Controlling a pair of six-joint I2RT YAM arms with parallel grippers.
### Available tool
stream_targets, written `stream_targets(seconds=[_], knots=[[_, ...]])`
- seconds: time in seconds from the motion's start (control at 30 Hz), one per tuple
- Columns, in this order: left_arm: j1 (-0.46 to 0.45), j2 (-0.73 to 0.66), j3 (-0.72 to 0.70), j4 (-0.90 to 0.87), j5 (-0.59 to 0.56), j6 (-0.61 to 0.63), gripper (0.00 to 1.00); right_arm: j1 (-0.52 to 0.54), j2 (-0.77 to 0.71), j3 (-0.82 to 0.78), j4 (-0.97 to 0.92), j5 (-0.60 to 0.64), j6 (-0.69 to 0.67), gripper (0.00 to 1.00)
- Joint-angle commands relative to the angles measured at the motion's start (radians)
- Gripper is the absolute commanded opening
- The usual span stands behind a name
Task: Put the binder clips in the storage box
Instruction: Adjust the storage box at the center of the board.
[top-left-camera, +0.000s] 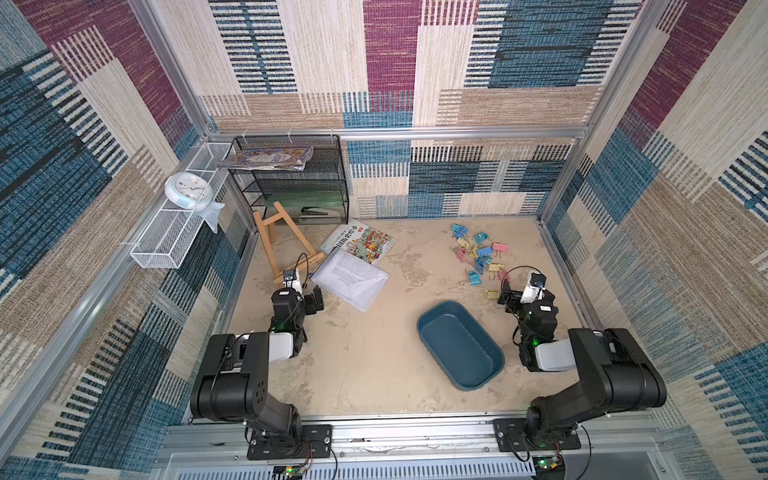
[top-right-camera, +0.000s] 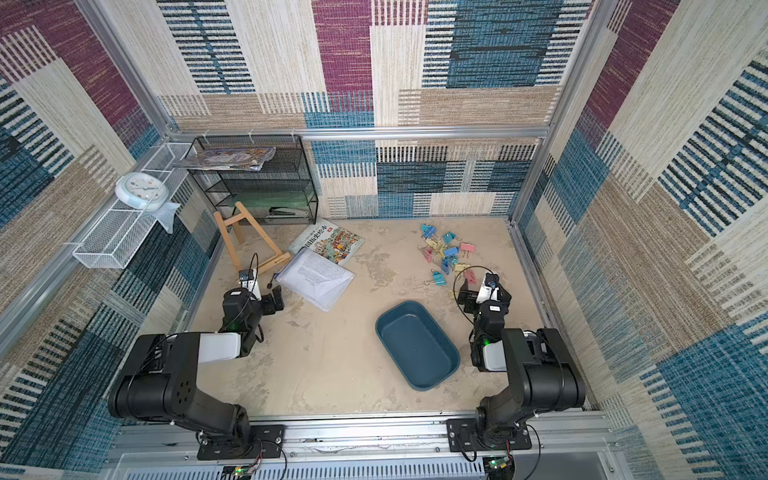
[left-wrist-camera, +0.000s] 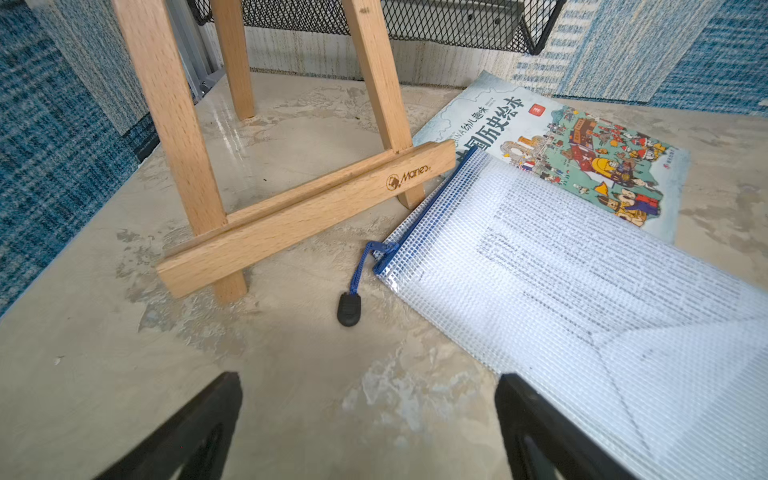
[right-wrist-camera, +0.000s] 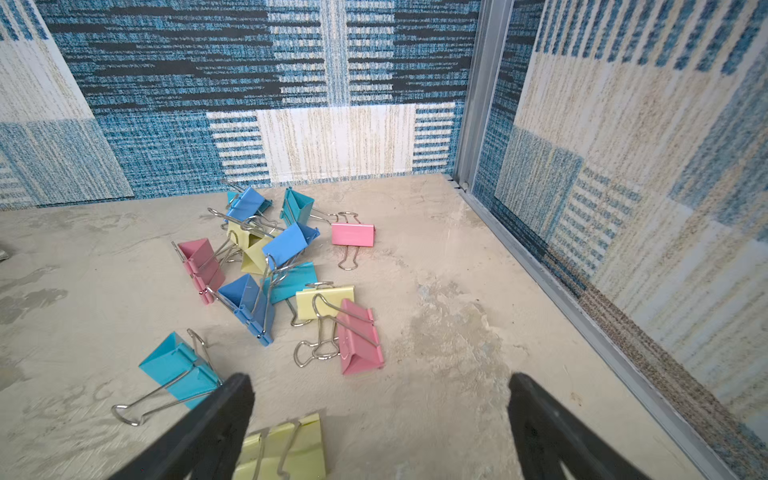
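Observation:
Next, I back my right gripper off the yellow clip: the storage box (top-left-camera: 460, 345) lies slanted, and my left gripper should pull its far corner (top-left-camera: 429, 310) square first.
Several pastel binder clips (top-left-camera: 480, 255) (top-right-camera: 446, 253) lie in a loose pile on the floor at the far right. The dark teal storage box (top-left-camera: 457, 349) (top-right-camera: 415, 347) sits in front of the pile with nothing in it. My right gripper (top-left-camera: 509, 299) (right-wrist-camera: 380, 378) hovers open at the pile's near edge. In the right wrist view a yellow clip (right-wrist-camera: 286, 449) lies between the fingers, close to one of them. A teal clip (right-wrist-camera: 178, 368) and a pink clip (right-wrist-camera: 359, 340) lie just beyond. My left gripper (top-left-camera: 318, 299) (left-wrist-camera: 369, 376) is open over bare floor, far from the clips.
A wooden easel (top-left-camera: 278, 245) (left-wrist-camera: 291, 216), a picture book (top-left-camera: 361, 245) and a mesh zip pouch (top-left-camera: 353, 280) (left-wrist-camera: 582, 291) lie ahead of the left gripper. A black mesh rack (top-left-camera: 291, 183) stands at the back left. A white wire tray (top-left-camera: 166, 241) with a clock (top-left-camera: 189, 191) hangs on the left wall.

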Motion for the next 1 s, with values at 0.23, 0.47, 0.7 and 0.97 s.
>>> stream_targets(seconds=[0.23, 0.47, 0.7, 0.97], knots=[[-0.001, -0.003, 0.001, 0.015, -0.013, -0.008, 0.99, 0.0, -0.003, 0.005, 0.011, 0.001, 0.003, 0.99], [-0.001, -0.003, 0.0, 0.015, -0.013, -0.008, 0.99, 0.0, -0.001, 0.005, 0.011, 0.001, 0.004, 0.99], [-0.001, -0.027, -0.022, 0.05, -0.045, -0.014, 0.99, 0.022, -0.138, -0.02, -0.004, 0.045, -0.022, 1.0], [-0.09, -0.634, -0.07, -0.391, -0.23, -0.226, 0.99, 0.033, -0.469, 0.419, -1.153, -0.18, 0.546, 0.88]])
